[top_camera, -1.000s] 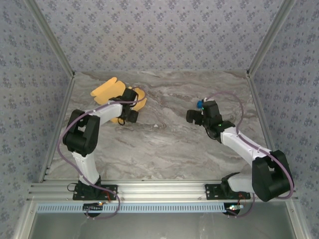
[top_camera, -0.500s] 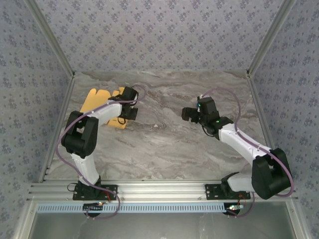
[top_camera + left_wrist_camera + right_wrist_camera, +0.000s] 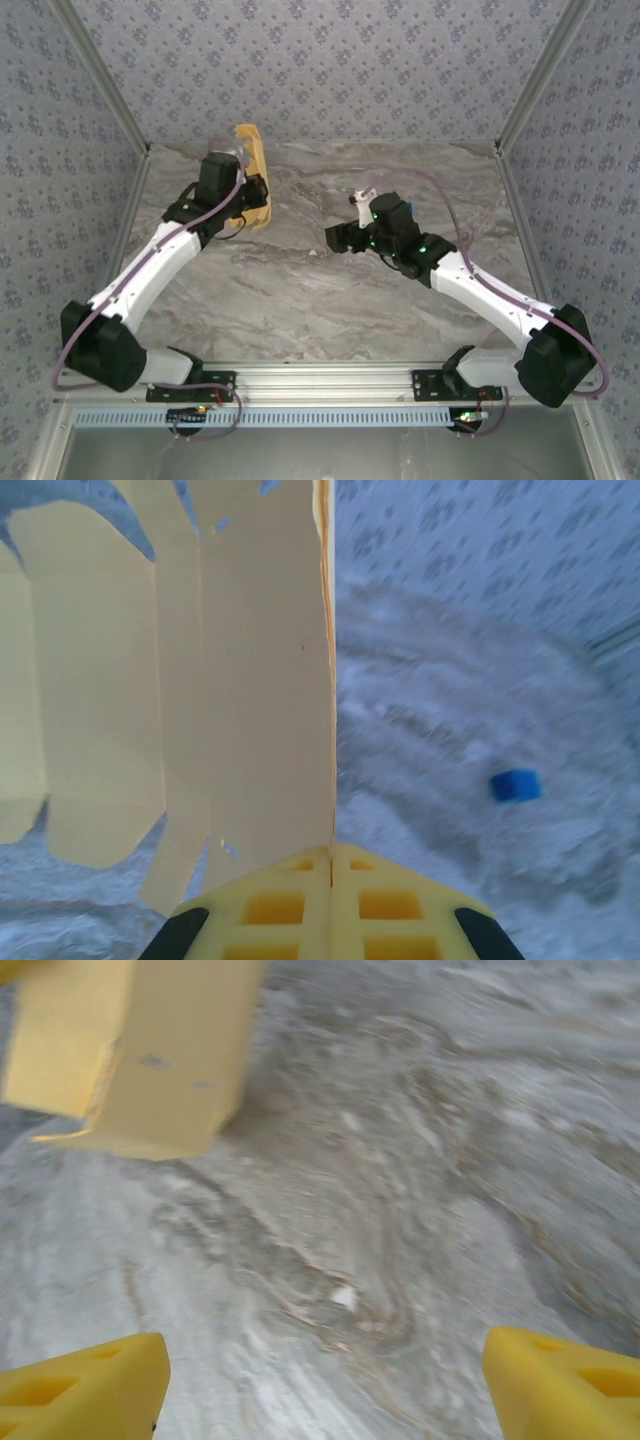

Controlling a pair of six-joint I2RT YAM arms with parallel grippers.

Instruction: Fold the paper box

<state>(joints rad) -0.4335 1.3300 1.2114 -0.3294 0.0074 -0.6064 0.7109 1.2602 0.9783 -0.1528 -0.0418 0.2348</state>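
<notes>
The sheet is already bending at its corner crease [image 3: 122, 1022]. The paper box will fold along its creases, with the other panels following behind, when I pull its edge.
The paper box [image 3: 250, 150] is a flat yellow-orange die-cut sheet, held up off the table on edge at the back left. My left gripper [image 3: 252, 197] is shut on its upper edge. In the left wrist view the sheet [image 3: 250, 680] spreads up and left from the pinched jaws [image 3: 331, 858], with its flaps hanging free. My right gripper [image 3: 333, 238] hovers over the middle of the table, open and empty. In the right wrist view its fingers [image 3: 80, 1385] stand wide apart above bare marble, and a corner of the sheet [image 3: 150, 1050] shows at the upper left, well ahead of the jaws.
A tiny blue object [image 3: 516, 785] lies on the marble table [image 3: 300, 290] to the right of the sheet. Patterned walls [image 3: 320, 60] close the back and both sides. An aluminium rail [image 3: 320, 380] runs along the near edge.
The left gripper has lifted the sheet from flat on the table to upright on edge, with the arm swung out to the left. The right gripper has moved left toward the table's middle.
</notes>
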